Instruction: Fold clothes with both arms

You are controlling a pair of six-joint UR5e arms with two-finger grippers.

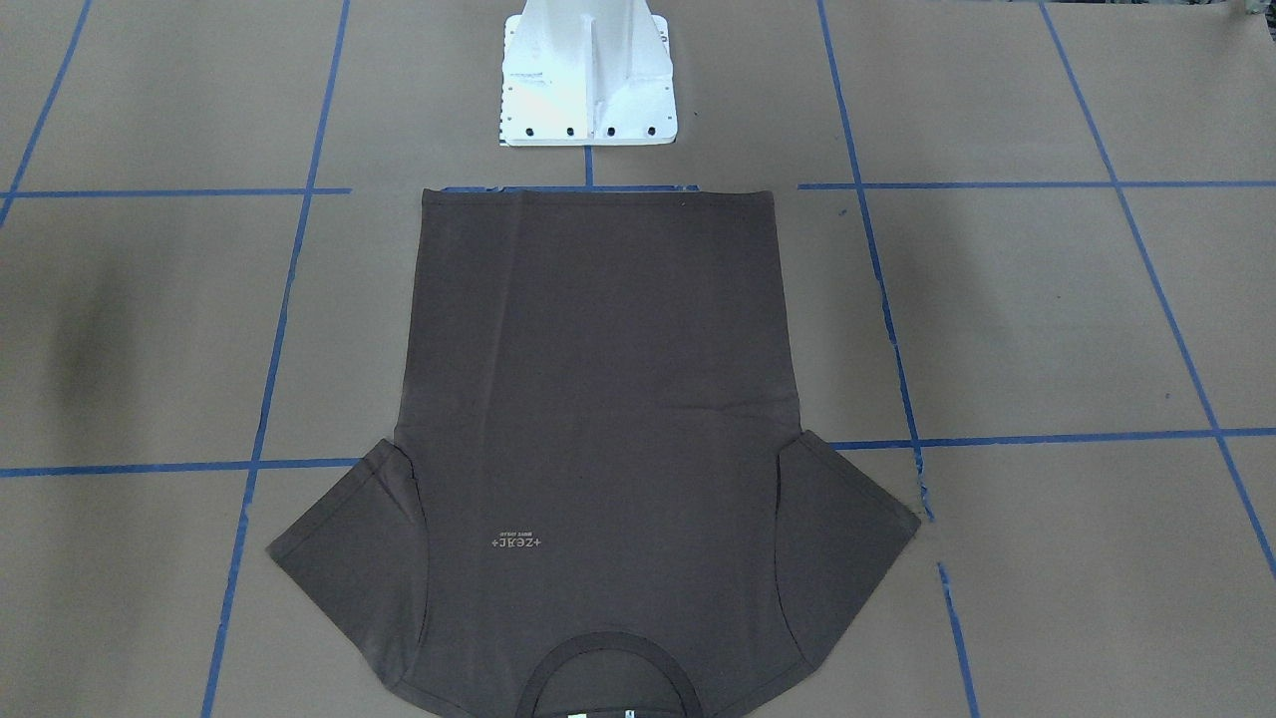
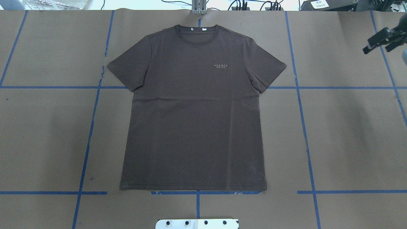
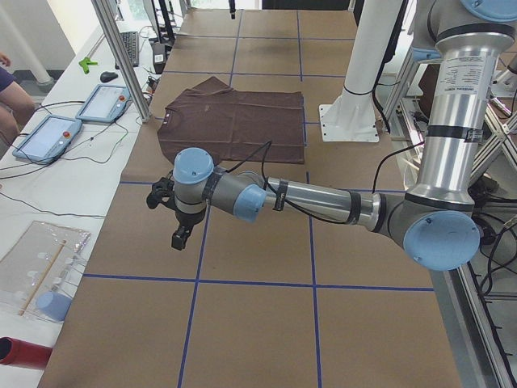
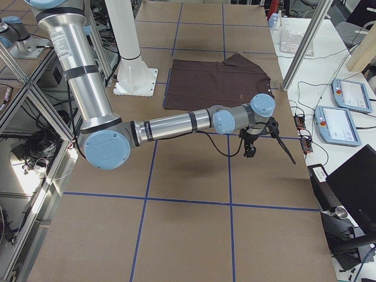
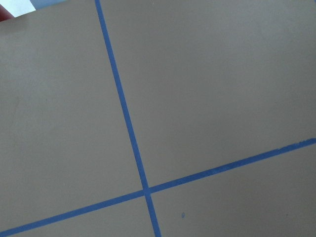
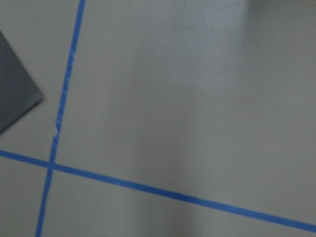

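Note:
The sleeve's cuff (image 1: pixel 329 499) will lie flat over most of the chest logo (image 1: pixel 516 540) when I fold the sleeve inward, because the logo is close to the sleeve seam.
The dark brown T-shirt (image 2: pixel 194 127) lies flat and face up in the middle of the table, sleeves spread, collar at the far edge, hem towards my base. It also shows in the front view (image 1: pixel 598 399) and both side views (image 3: pixel 234 121) (image 4: pixel 217 82). My left gripper (image 3: pixel 179 238) hangs over bare table well off the shirt's left side; it is open. My right gripper (image 2: pixel 376 50) hovers to the right of the shirt's sleeve, fingers apart and empty; it also shows in the right side view (image 4: pixel 249 154). A sleeve corner (image 6: pixel 15 98) shows in the right wrist view.
The white pedestal base (image 1: pixel 588 80) stands just behind the hem. Blue tape lines (image 5: pixel 123 108) grid the brown table cover. Tablets (image 3: pixel 48 137) and cables lie beyond the far edge, with a metal post (image 4: pixel 299 53) near the collar.

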